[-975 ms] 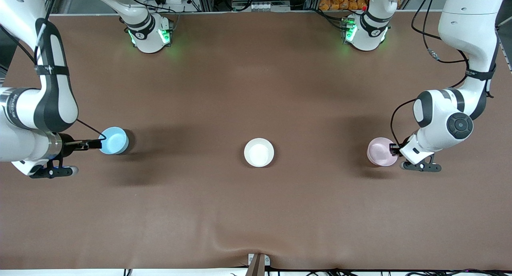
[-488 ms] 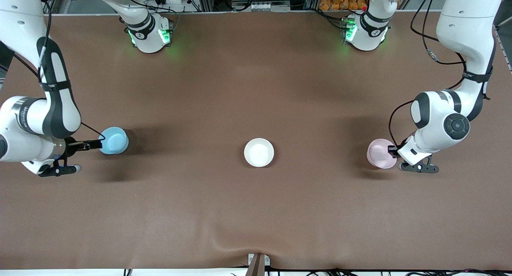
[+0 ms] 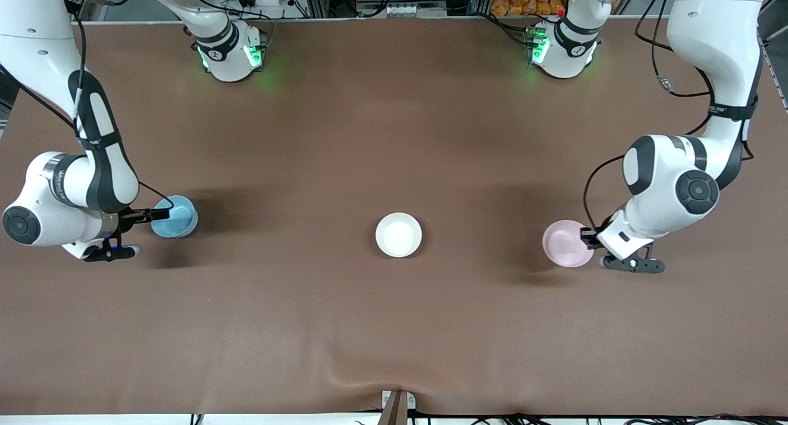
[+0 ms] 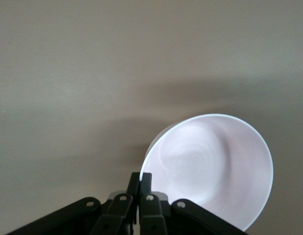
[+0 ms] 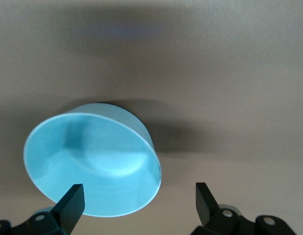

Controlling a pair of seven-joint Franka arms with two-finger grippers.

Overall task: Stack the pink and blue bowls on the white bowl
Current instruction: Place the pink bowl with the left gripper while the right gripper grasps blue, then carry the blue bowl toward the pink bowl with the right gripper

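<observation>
The blue bowl (image 3: 174,217) gets narrower from rim to base (image 5: 128,121), so it will sit inside the pink bowl with its own rim sticking out when I lower it.
The white bowl (image 3: 399,234) stands at the middle of the table. My left gripper (image 3: 590,238) is shut on the rim of the pink bowl (image 3: 566,243) and holds it tilted just above the table, toward the left arm's end. In the left wrist view my fingertips (image 4: 140,177) pinch the pink bowl's (image 4: 213,171) rim. The blue bowl (image 3: 176,217) rests on the table toward the right arm's end. My right gripper (image 3: 159,214) is open at its rim. In the right wrist view my right gripper (image 5: 138,198) has one finger over the blue bowl's (image 5: 92,164) inside and one outside.
The brown table cover (image 3: 394,123) lies flat (image 3: 363,366) near the front edge. A small bracket (image 3: 397,405) sits at the front edge. The arm bases (image 3: 231,49) stand along the back, with cables and racks past them.
My left gripper has carried the pink bowl toward the white bowl. My right arm has swung lower and its fingers have moved farther in over the blue bowl's rim.
</observation>
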